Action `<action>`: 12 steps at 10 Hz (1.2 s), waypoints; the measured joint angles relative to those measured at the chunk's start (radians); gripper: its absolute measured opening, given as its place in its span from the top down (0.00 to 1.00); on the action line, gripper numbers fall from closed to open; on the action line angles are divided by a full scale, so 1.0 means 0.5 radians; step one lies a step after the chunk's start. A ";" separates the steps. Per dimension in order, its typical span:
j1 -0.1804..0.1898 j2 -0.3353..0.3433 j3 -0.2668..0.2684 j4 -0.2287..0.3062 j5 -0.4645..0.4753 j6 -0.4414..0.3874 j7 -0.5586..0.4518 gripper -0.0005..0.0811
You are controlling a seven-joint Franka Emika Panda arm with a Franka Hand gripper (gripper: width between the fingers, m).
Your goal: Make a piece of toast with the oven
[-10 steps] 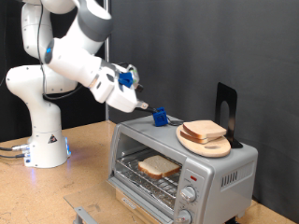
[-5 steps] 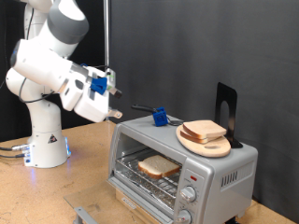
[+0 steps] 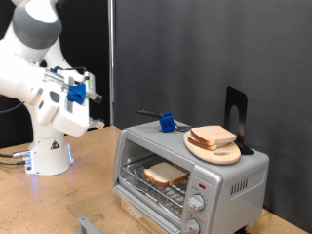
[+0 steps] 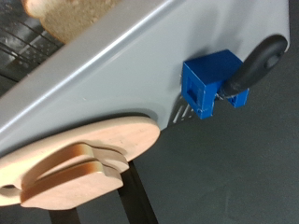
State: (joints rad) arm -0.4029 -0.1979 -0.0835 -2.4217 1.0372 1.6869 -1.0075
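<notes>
Next, my gripper backs off and comes down low by the door's outer edge [image 3: 86,224] before closing the door, because the oven's door [image 3: 109,209] lies folded down and my gripper is high up.
The silver toaster oven [image 3: 226,174] stands at the exterior view's right with its door folded down. A slice of toast [image 3: 166,174] lies on the wire rack inside. Two more bread slices lie stacked on a round wooden plate [image 3: 222,153] on top of the oven. My gripper [image 3: 95,119] hangs in the air to the exterior view's left of the oven, well away from it and touching nothing. The wrist view shows no fingers. It shows the oven top [image 4: 140,65], the plate [image 4: 103,145] with its bread [image 4: 65,177], and an edge of the toast [image 4: 65,14] inside.
A blue block with a black handle [image 3: 166,123] lies on the oven's top, also in the wrist view [image 4: 207,84]. A black stand [image 3: 235,112] rises behind the plate. The robot's white base [image 3: 49,151] stands on the wooden table [image 3: 88,195]. The oven has two knobs [image 3: 198,204].
The arm has swung away from the oven top towards the exterior view's left, carrying the gripper with it. The toast, plate and blue block have not moved.
</notes>
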 joint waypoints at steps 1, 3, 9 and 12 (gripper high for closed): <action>-0.006 0.032 -0.011 0.029 -0.009 -0.002 0.000 0.01; -0.006 0.048 -0.013 0.040 -0.009 -0.006 0.001 0.01; -0.106 0.131 -0.156 0.194 -0.191 -0.314 -0.039 0.01; -0.103 0.142 -0.113 0.209 -0.423 -0.419 0.482 0.01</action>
State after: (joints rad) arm -0.4546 -0.1269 -0.1401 -2.3170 0.8260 1.4776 -0.7666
